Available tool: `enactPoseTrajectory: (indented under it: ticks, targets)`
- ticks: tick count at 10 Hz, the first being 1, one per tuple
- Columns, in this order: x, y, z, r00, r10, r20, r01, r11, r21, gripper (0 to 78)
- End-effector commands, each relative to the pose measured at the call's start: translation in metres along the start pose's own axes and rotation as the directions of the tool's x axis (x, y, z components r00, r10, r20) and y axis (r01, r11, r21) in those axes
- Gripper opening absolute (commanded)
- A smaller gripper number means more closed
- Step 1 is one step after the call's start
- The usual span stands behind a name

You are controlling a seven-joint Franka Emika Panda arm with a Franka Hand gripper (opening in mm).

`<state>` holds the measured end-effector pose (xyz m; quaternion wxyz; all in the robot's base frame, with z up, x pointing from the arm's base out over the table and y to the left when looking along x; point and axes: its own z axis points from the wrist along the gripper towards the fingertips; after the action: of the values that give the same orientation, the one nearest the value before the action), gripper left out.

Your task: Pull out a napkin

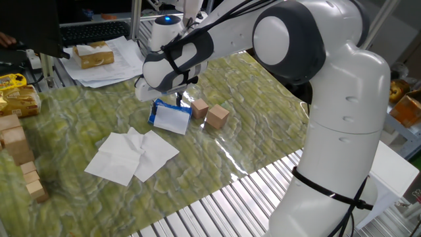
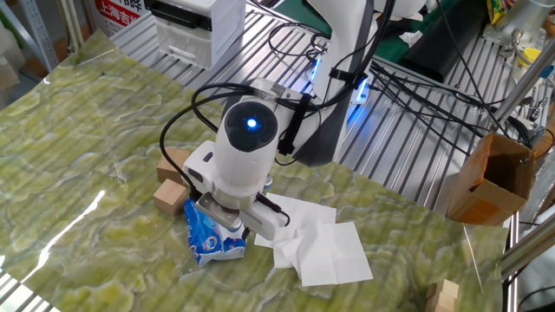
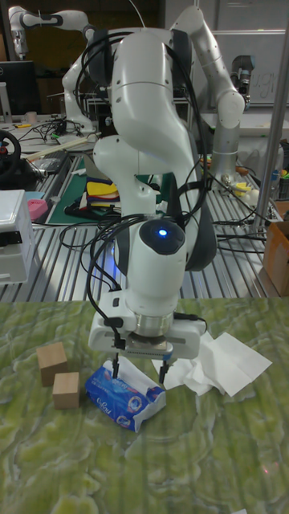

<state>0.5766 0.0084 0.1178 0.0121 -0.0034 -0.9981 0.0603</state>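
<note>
I expect the white napkin [image 1: 172, 120] to come free when I pull, because it hangs far out over the blue tissue packet [image 1: 160, 105]. The packet will stay behind.
The blue tissue packet [image 3: 120, 395] lies on the green mat, with a bit of white napkin [image 3: 151, 393] showing at its open end. My gripper [image 3: 140, 371] hangs straight over the packet, open, one dark finger [image 3: 118, 365] toward each end and nothing held between them. The same packet [image 1: 170, 117] shows under the hand in one fixed view, and the packet [image 2: 208, 234] is half covered by my gripper [image 2: 224, 221] in the other. Loose white napkins [image 1: 131, 155] lie spread on the mat beside the packet, and these loose napkins [image 2: 319, 247] appear behind the hand in the other fixed view.
Two wooden blocks [image 1: 199, 107] [image 1: 218, 116] stand close to the packet. More blocks [image 1: 16, 148] are stacked at the mat's left edge. Printed papers [image 1: 99, 66] lie at the back. Cables [image 2: 347, 52] and a cardboard box [image 2: 490, 178] sit beyond the mat.
</note>
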Motion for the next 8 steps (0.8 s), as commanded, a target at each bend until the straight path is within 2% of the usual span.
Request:
enactPoseTrajectory:
  ticks: [1, 8]
  targets:
    - [-0.001, 0.0003, 0.0044, 1.0, -0.002, 0.012, 0.002, 1.0, 0.0, 77.4]
    - [-0.001, 0.0004, 0.0047, 1.0, -0.019, 0.018, 0.019, 1.0, 0.001, 77.4]
